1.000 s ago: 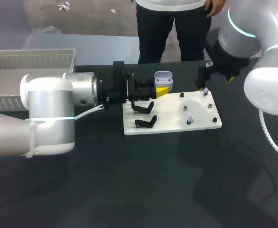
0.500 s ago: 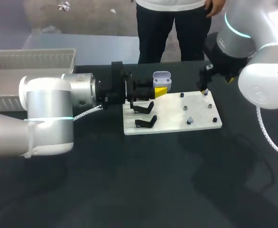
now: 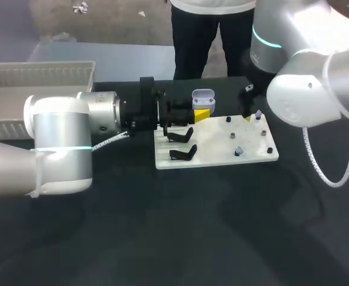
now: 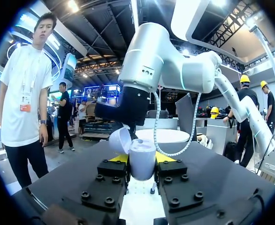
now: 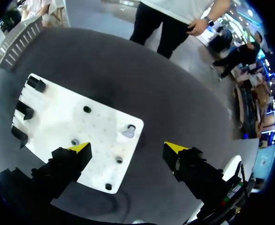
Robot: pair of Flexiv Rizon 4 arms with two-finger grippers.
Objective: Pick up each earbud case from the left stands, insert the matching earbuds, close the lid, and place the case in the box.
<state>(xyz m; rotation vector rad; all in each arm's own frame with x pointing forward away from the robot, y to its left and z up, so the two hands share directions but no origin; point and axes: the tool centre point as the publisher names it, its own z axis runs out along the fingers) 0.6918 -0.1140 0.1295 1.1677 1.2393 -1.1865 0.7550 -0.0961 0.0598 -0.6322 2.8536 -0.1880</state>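
I expect the small pale purple earbud to come off and leave the peg standing when I lift it, since it only perches on its dark peg.
A white earbud case with its lid up sits between the fingers of my left gripper, held above the far left of the white plate. In the left wrist view, the case is clamped from both sides by that gripper, and the lid is tilted back. My right gripper hangs open over the plate's far right corner. In the right wrist view, a pale earbud sits on a peg just ahead of the gap of the right gripper. A second earbud rests nearer the plate's front.
Three black stands stand without cases on the plate's left side. Several small dark pegs dot its right half. A white ribbed tray stands at the far left. A person stands behind the table's far edge.
My right arm has swung left, and its gripper has come in over the plate's far right corner. The left arm and the case have stayed put.
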